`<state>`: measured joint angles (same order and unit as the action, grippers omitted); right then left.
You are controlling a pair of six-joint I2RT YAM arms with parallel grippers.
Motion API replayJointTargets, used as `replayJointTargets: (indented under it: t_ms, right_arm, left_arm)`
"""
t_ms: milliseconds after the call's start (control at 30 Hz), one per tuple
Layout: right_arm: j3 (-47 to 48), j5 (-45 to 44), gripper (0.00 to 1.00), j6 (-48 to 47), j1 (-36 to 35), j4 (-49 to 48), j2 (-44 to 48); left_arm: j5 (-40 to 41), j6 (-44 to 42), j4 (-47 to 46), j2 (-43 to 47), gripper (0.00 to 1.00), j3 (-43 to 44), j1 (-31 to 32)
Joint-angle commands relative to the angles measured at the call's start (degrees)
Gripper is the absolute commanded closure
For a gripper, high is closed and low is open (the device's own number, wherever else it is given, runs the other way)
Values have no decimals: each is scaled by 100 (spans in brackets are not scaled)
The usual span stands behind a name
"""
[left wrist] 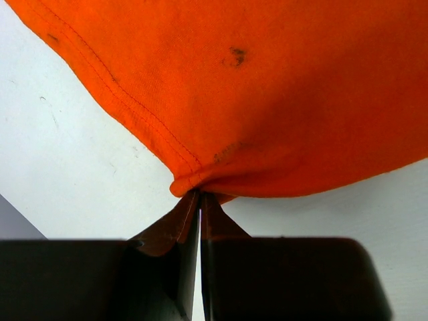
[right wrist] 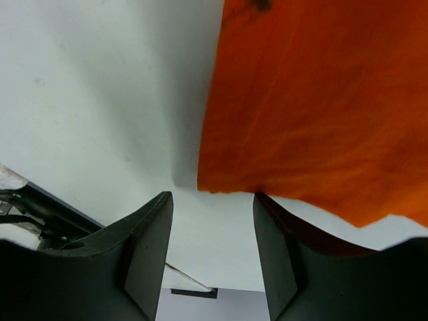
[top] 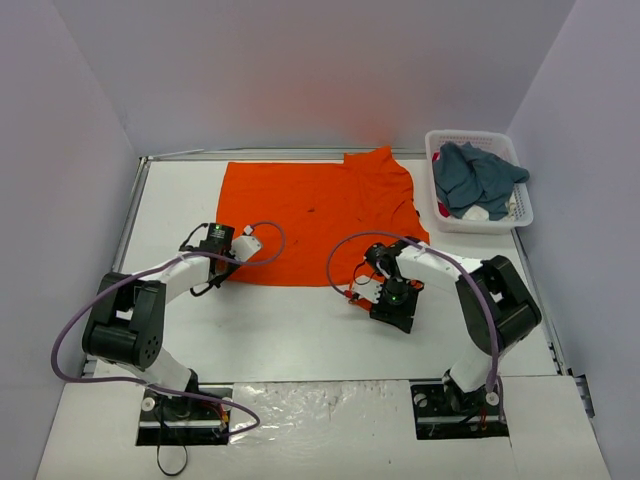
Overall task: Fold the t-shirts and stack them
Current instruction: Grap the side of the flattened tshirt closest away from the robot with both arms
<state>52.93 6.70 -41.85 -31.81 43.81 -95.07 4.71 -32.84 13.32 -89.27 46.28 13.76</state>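
I should take the sleeve's end with my right gripper and fold it back over the t-shirt's body, since the orange t-shirt's sleeve juts past its near edge.
The orange t-shirt lies spread flat across the middle of the table. My left gripper is at its near left corner. In the left wrist view that gripper is shut on the bunched hem corner of the orange t-shirt. My right gripper is at the near right corner. Seen from the right wrist, it stands open, and the orange cloth's corner edge lies just ahead of the fingertips, not gripped. The teal-blue t-shirt sits crumpled in the basket.
A white lattice basket stands at the back right, holding the teal shirt and some white and red cloth. Grey walls close in the table on the left, right and far sides. Cables loop over both arms.
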Motion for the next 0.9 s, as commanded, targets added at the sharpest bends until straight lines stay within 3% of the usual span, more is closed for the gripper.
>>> replayJointTargets:
  t_ms: [0, 233, 333, 367, 467, 633, 867]
  right_arm:
    - [69, -46, 52, 115, -106, -48, -266]
    - [235, -99, 52, 431, -378, -241, -565]
    - [201, -230, 56, 563, -484, -303, -627]
    - [183, -291, 60, 624, -510, -355, -653]
    - [130, -380, 100, 757, -554, -408, -776]
    - [191, -468, 100, 748, -563, -242, -522]
    - [613, 85, 100, 582, -537, 1040, 241]
  left_arm:
    - [4, 67, 197, 103, 98, 215, -14]
    - [-67, 102, 197, 191, 98, 162, 39]
    - [-84, 111, 153, 244, 98, 127, 39]
    - [-76, 102, 136, 270, 98, 92, 39]
    - [-110, 129, 109, 323, 98, 48, 39]
    - [-93, 68, 118, 445, 98, -14, 48]
    - [-329, -135, 609, 1052, 98, -93, 48]
